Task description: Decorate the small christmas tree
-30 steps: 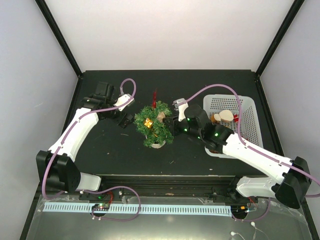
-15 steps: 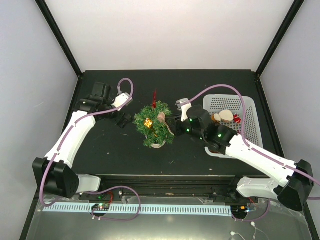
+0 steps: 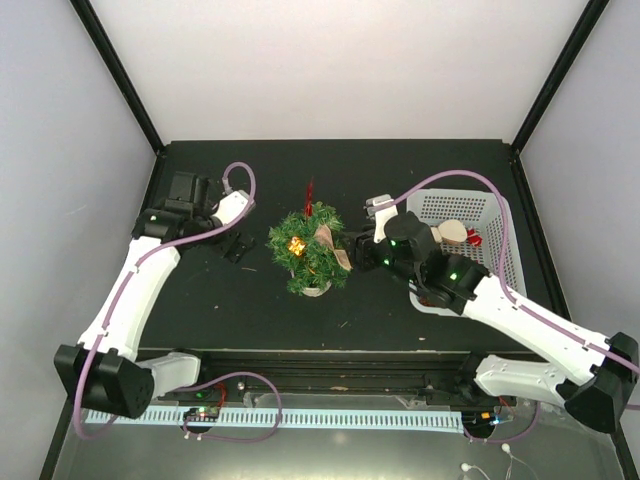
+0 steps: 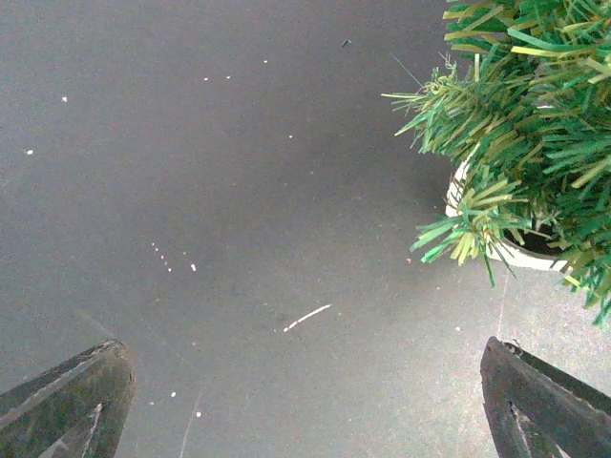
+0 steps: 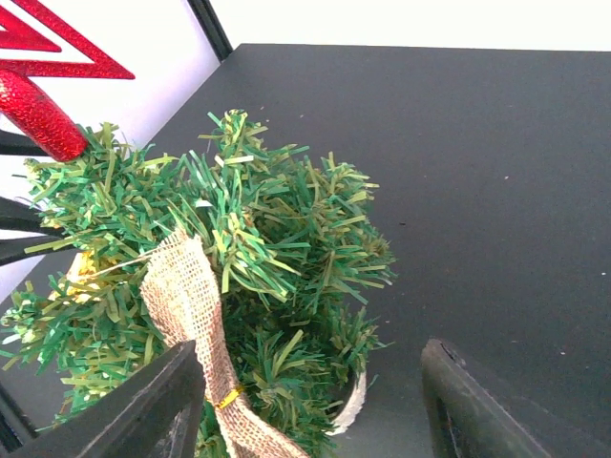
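Observation:
The red star [image 3: 309, 198] tilts toward the back wall, and the burlap ribbon is next to my right gripper. Both my grippers should therefore move in and turn the tree [image 3: 306, 252].
The small christmas tree [image 3: 308, 250] stands mid-table in its white pot [image 3: 316, 290]. It carries a red star topper [image 3: 309, 191], a gold ornament [image 3: 296, 244] and a burlap ribbon [image 3: 328, 240]. My left gripper [image 3: 238, 247] is open and empty, left of the tree; its wrist view shows the tree's edge [image 4: 516, 143] and the pot [image 4: 496, 243]. My right gripper [image 3: 357, 250] is open and empty, just right of the tree. Its wrist view shows the branches [image 5: 239, 277], the ribbon [image 5: 186, 315] and the star [image 5: 43, 67].
A white basket [image 3: 497, 240] stands at the right with a wooden ornament [image 3: 448, 233] and a small red one [image 3: 473, 239] inside. The black table [image 3: 250, 310] ends at walls left, right and behind.
My left arm has drawn back to the left, away from the tree. My right arm has shifted slightly right and back. The tree has not moved.

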Available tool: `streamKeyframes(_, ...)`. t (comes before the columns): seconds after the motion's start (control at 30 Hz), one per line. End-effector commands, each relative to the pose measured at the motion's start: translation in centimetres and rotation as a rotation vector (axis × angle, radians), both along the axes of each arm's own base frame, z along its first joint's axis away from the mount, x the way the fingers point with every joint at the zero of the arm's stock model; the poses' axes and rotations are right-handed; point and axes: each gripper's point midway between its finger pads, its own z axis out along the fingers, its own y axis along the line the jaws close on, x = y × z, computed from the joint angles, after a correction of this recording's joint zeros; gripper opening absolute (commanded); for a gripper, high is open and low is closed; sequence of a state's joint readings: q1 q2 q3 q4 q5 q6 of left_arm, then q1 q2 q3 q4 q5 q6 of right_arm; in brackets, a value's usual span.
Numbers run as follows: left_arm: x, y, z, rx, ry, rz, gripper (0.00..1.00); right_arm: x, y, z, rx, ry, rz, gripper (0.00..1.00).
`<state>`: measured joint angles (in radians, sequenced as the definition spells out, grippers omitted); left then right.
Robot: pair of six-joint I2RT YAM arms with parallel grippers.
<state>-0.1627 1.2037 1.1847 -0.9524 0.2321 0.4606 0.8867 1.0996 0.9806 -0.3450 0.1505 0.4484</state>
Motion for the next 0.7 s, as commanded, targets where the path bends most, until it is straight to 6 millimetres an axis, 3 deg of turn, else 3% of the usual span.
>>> streamKeyframes(0.0, -1.8, 0.4, 1.8, -0.025, -0.032, -0.003, 0.99, 0.1, -1.4, 1.1, -0.025, -0.043, -0.043, 0.66)
streamKeyframes(0.23, -6.0, -0.1, 6.7, -0.115, -0.166, -0.053, 0.99, -0.9, -3.5, 3.9, -0.102, -0.111, -0.034, 0.69)
streamKeyframes(0.33, -7.8, -0.7, 7.8, -0.153, -0.183, -0.087, 0.99, -1.1, -4.7, 4.2, -0.114, -0.126, -0.059, 0.69)
streamKeyframes(0.5, -10.0, -1.9, 6.0, -0.204, -0.123, -0.171, 0.99, -0.7, -5.9, 2.2, -0.147, -0.08, -0.128, 0.71)
streamKeyframes(0.67, -9.2, -2.0, 2.6, -0.18, -0.066, -0.186, 0.99, -0.1, -5.3, -0.2, -0.136, -0.016, -0.135, 0.71)
